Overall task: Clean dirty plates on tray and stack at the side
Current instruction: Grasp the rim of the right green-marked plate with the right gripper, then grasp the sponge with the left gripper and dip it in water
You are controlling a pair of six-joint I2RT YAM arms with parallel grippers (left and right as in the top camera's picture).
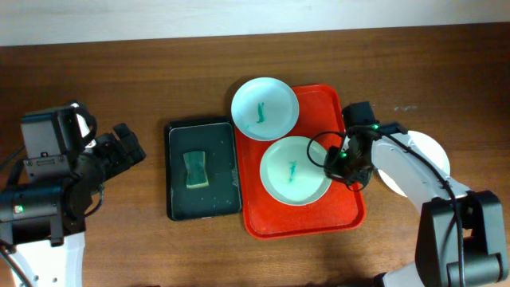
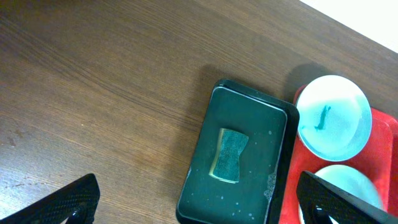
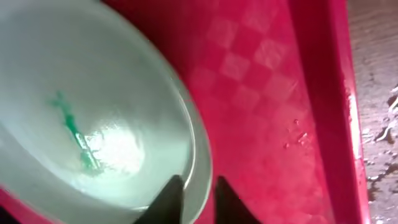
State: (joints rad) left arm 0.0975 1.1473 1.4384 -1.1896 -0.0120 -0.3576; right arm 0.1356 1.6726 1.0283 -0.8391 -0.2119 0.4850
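Note:
The near plate at my right gripper has a teal smear [image 1: 292, 171] on it, so my left gripper should pick up the green sponge [image 1: 195, 170] and scrub the plate before it is stacked.
The red tray [image 1: 351, 209] holds two pale plates with teal smears. The far plate [image 1: 264, 108] overlaps the tray's back left corner and also shows in the left wrist view [image 2: 334, 118]. The near plate [image 1: 295, 170] lies mid-tray. My right gripper [image 1: 338, 163] is at its right rim. In the right wrist view the fingers [image 3: 196, 194] straddle the rim of this plate [image 3: 112, 112], one finger inside and one outside, over the tray floor [image 3: 261, 93]. A third white plate [image 1: 433, 153] lies on the table right of the tray, partly under the right arm. My left gripper [image 1: 123, 147] is open and empty, left of the black tray.
A black tray [image 1: 203, 203] with a green sponge [image 1: 195, 169] sits against the red tray's left side. It also shows in the left wrist view [image 2: 249, 186] with the sponge [image 2: 229, 155]. Wet spots mark the wood right of the red tray [image 3: 382, 124].

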